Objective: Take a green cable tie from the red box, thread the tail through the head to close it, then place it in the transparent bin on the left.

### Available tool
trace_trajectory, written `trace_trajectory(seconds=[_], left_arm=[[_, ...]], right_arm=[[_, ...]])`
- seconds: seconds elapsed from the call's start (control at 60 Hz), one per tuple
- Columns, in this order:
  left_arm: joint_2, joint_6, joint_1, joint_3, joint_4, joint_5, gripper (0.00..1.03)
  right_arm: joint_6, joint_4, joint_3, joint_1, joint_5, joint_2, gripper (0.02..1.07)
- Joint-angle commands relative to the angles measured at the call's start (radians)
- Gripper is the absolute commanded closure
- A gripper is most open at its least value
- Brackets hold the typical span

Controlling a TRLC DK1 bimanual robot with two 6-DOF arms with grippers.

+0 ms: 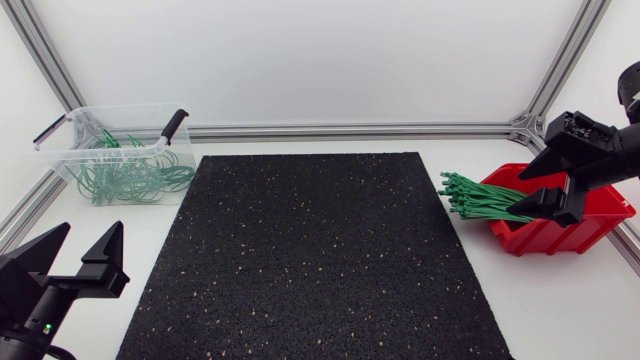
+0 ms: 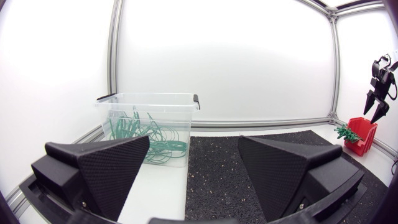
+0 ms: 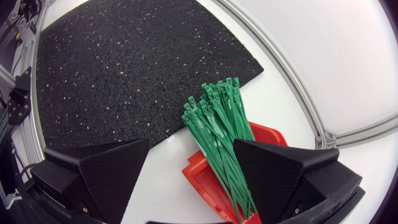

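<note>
The green cable ties are lying loose and straight with staggered heads, so one tie should come free by itself and stay straight when I pick it up.
A bundle of green cable ties lies in the red box at the table's right, its heads sticking out over the box's left rim. My right gripper hangs open just above the box and the ties, holding nothing. The transparent bin stands at the back left with several closed green ties coiled inside. My left gripper rests open at the front left corner, short of the bin and empty. From the left wrist view the right gripper shows small above the red box.
A black speckled mat covers the table's middle between bin and box. Aluminium frame rails run along the back edge and the corners. The bin has black handles at its ends.
</note>
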Motion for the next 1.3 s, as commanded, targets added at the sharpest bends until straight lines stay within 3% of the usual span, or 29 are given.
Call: trace_trajectory(seconds=[0.0,0.233,0.35,0.75,1.017,1.283], left_arm=[[-0.005,-0.010,0.003,-0.040,-0.018,-0.005,0.04],[-0.005,-0.010,0.002,-0.040,-0.021,-0.003,0.04],[-0.004,-0.010,0.000,-0.040,-0.022,-0.005,0.04],[-0.002,-0.012,-0.003,-0.039,-0.024,-0.003,0.04],[-0.002,-0.012,0.000,-0.039,-0.025,-0.003,0.04],[-0.002,-0.012,0.002,-0.039,-0.025,-0.003,0.04]], right_arm=[[-0.106,-0.009,-0.021,0.018,0.025,0.066,0.10],[-0.276,0.046,-0.113,0.053,0.084,0.131,0.10],[-0.312,0.149,-0.182,0.079,0.117,0.132,0.10],[-0.310,0.296,-0.201,0.117,0.176,0.189,0.10],[-0.310,0.301,-0.211,0.119,0.188,0.183,0.11],[-0.333,0.319,-0.305,0.119,0.197,0.080,0.18]])
